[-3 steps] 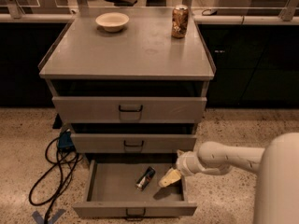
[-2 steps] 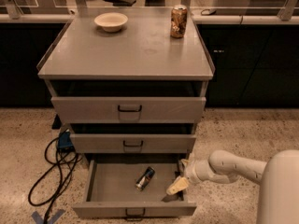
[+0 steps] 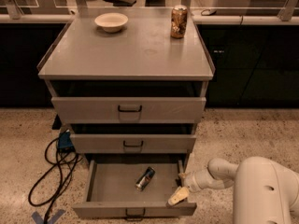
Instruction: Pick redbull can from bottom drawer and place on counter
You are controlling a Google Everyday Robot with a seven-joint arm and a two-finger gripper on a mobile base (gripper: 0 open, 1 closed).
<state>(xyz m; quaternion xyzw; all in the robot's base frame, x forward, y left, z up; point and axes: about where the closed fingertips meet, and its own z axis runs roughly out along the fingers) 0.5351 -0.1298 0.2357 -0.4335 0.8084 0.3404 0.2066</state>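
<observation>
The robot's finger hangs over the drawer's front rim (image 3: 177, 209), away from the redbull can (image 3: 145, 178), so the gripper should move inward over the drawer to the can before it closes.
The redbull can (image 3: 145, 178) lies on its side on the floor of the open bottom drawer (image 3: 107, 185), right of its middle. My gripper (image 3: 180, 186) is at the drawer's right front corner, right of the can and apart from it. It is open and empty, with one pale fingertip (image 3: 177, 197) over the drawer's front rim. The counter (image 3: 126, 50) is the grey cabinet top above.
A white bowl (image 3: 111, 21) and a taller brown-gold can (image 3: 178, 21) stand at the back of the counter. The two upper drawers (image 3: 128, 110) are closed. Black cables (image 3: 53, 171) lie on the floor to the left of the cabinet.
My gripper has moved a little right and toward the drawer's front corner, away from the can. The can has not moved.
</observation>
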